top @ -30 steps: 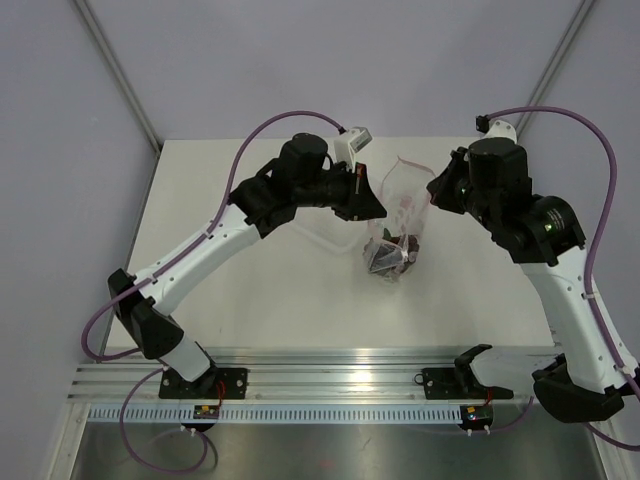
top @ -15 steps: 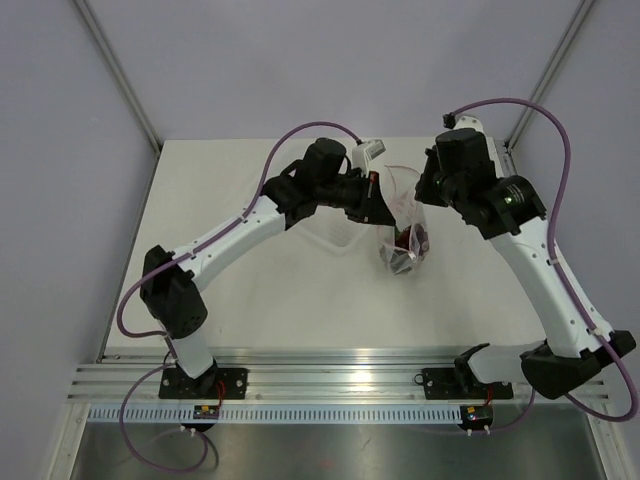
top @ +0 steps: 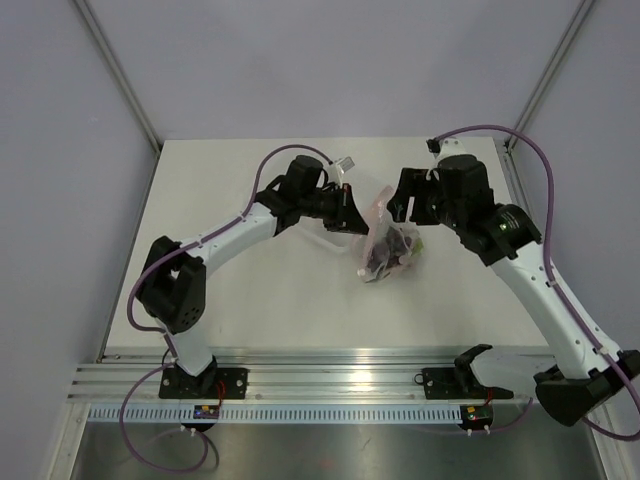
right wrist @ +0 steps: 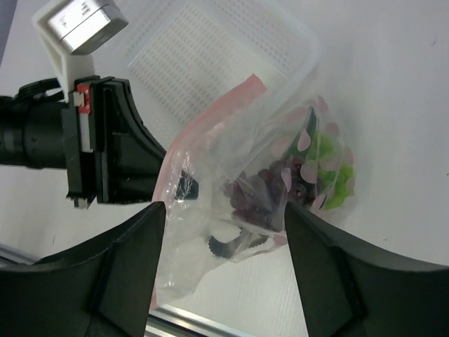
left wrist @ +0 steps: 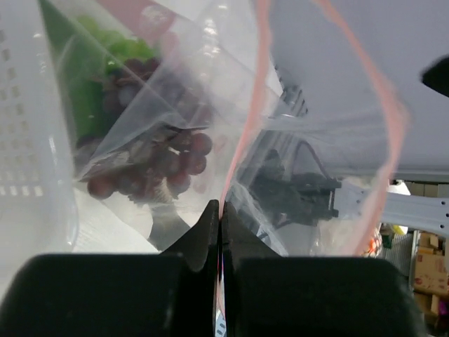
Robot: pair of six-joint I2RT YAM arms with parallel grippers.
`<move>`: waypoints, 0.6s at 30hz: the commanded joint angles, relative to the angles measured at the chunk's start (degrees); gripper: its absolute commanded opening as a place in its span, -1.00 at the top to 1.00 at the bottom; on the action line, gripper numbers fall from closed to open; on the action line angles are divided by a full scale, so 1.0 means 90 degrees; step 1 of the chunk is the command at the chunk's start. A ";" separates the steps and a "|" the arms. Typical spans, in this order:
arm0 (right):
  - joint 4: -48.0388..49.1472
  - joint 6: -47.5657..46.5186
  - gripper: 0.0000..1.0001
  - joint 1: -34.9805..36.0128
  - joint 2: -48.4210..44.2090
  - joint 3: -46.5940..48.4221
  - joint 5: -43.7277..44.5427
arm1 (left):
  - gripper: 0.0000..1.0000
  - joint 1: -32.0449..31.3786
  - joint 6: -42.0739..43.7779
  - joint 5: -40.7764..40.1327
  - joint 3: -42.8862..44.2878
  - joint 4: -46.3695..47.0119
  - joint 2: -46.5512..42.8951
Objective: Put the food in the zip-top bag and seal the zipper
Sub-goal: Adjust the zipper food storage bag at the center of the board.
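My left gripper should open and back off because it is pinching the pink zipper midway point(right wrist: 166, 174), and my right gripper should take hold of the zipper's end point(right wrist: 253, 86) next to the tray.
The zip-top bag point(top: 386, 248) hangs crumpled over the table with its mouth gaping. Inside it lie the dark red grape bunch point(left wrist: 163, 163) and bright green lettuce point(left wrist: 116, 53), which also show through the plastic as grapes point(right wrist: 261, 191) and lettuce point(right wrist: 331, 175). My left gripper point(left wrist: 220, 210) is shut on the pink zipper point(left wrist: 243, 132) at the bag's edge, holding it up point(top: 352, 212). My right gripper point(right wrist: 224, 232) stands open just right of the bag point(top: 400, 208), with the bag's lower part showing between its wide-spread fingers point(right wrist: 133, 267) but not pinched.
A white perforated tray point(right wrist: 210, 60) point(top: 322, 240) lies on the table behind and under the bag, partly covered by my left arm. The left gripper's camera block point(right wrist: 81, 24) sits close to the right gripper.
My right gripper has let go of the bag's rim and opened, dropping lower beside the bag. The left gripper swung back left and down with the zipper, and the bag sagged.
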 commanded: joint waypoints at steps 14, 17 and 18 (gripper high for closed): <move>0.0884 -0.0098 -0.49 0.3105 -0.1360 -0.1777 0.2059 | 1.00 0.0453 -0.0678 0.0018 -0.0686 0.0827 -0.0872; 0.0650 0.0126 -0.47 0.3252 -0.1214 -0.1709 0.2294 | 1.00 0.0473 -0.0600 -0.0041 -0.0657 0.0710 -0.0843; 0.0620 0.0156 -0.46 0.3272 -0.1165 -0.1689 0.2324 | 1.00 0.0473 -0.0571 -0.0041 -0.0638 0.0690 -0.0843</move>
